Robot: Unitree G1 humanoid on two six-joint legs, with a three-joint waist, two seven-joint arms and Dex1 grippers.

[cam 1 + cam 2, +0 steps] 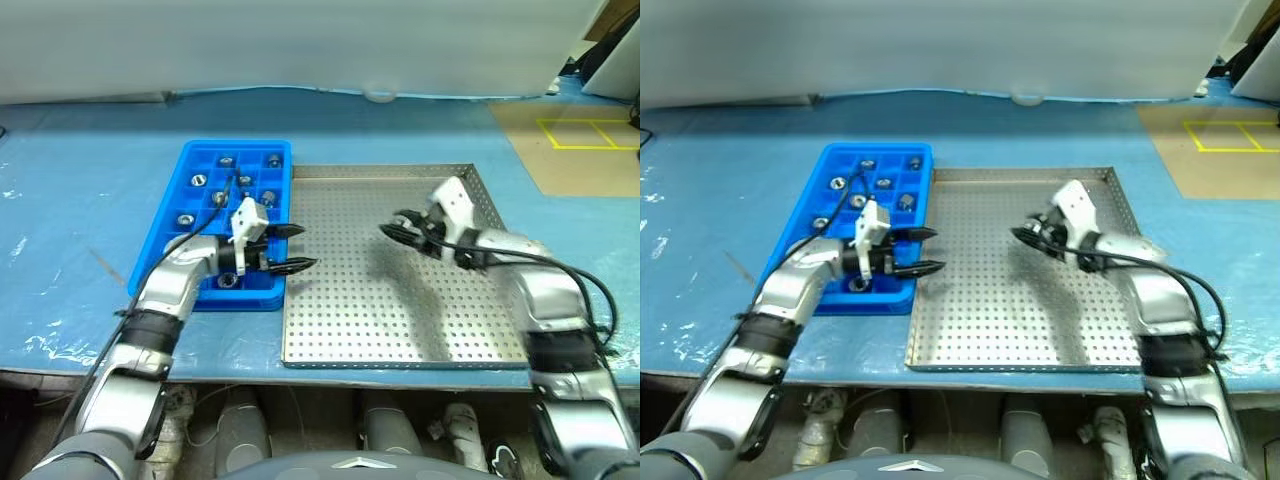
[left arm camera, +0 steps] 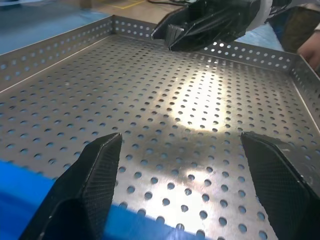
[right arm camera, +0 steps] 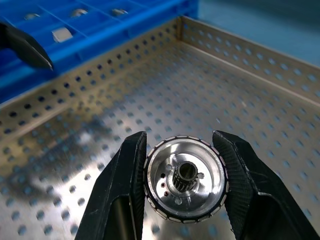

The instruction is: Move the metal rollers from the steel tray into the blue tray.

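I have my right gripper's fingers on the metal roller's opposite sides [image 3: 185, 178], so I should keep carrying it to an empty compartment of the blue tray and let it go there.
My right gripper [image 3: 180, 137] is shut on a metal roller [image 3: 185, 180], a silvery ring with a small toothed hub, and holds it above the floor of the steel tray [image 1: 400, 320], right of the tray's middle. In the head views that gripper [image 1: 392, 228] points left toward the blue tray [image 1: 185, 160]. Several metal rollers [image 1: 198, 180] lie in the blue tray's square compartments. My left gripper [image 1: 298, 248] is open with nothing between its fingers; it hovers over the blue tray's right front corner and points right across the steel tray's left rim.
Both trays lie side by side on a blue table [image 1: 80, 200]. A white wall [image 1: 300, 40] runs along the back. A brown board with yellow tape marks [image 1: 585, 135] sits at the back right. The table's front edge is just below the steel tray.
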